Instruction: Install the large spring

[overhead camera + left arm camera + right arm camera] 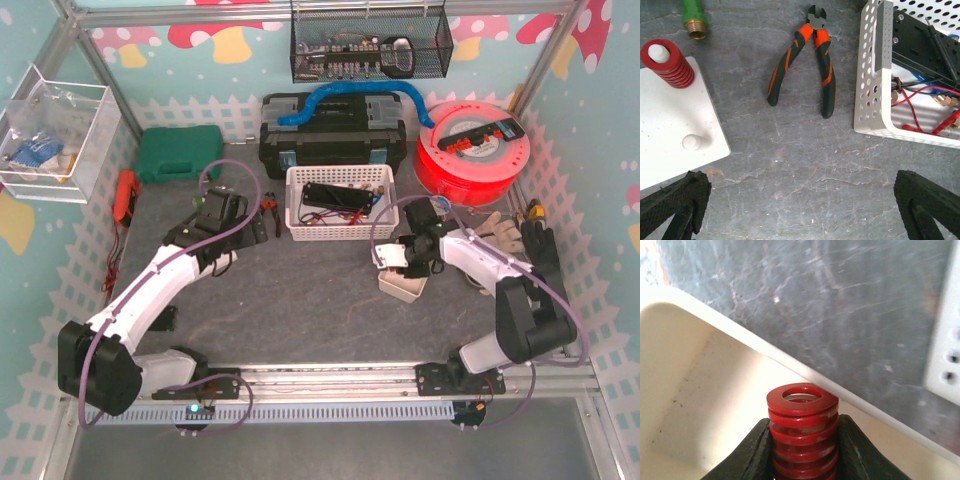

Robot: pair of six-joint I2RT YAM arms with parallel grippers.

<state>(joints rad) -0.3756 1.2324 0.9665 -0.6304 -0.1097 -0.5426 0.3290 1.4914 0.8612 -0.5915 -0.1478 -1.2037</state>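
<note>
My right gripper will next carry the held spring away from the bin and pass it to my left gripper, since the white board with the free peg lies over on my left side.
My right gripper [802,437] is shut on a red coil spring [802,415], which stands up between the two dark fingers [757,447]. It holds the spring just above the inside of a small cream bin [695,390]. In the top view this gripper [412,255] hangs over that bin [402,288] at centre right. A white peg plate [670,125] lies on the table at the left of the left wrist view. A second red spring [667,62] sits on its far peg, and the near peg [692,141] is bare. My left gripper [800,192] is open and empty over bare table, right of the plate.
Orange-handled cutters [805,60] lie beyond the left gripper. A white perforated basket [340,203] of cables stands mid-table and also shows at the right of the left wrist view [872,85]. A green brass-tipped fitting [695,20] lies behind the plate. A black toolbox [335,135], red filament spool [475,150] and gloves [505,232] line the back and right.
</note>
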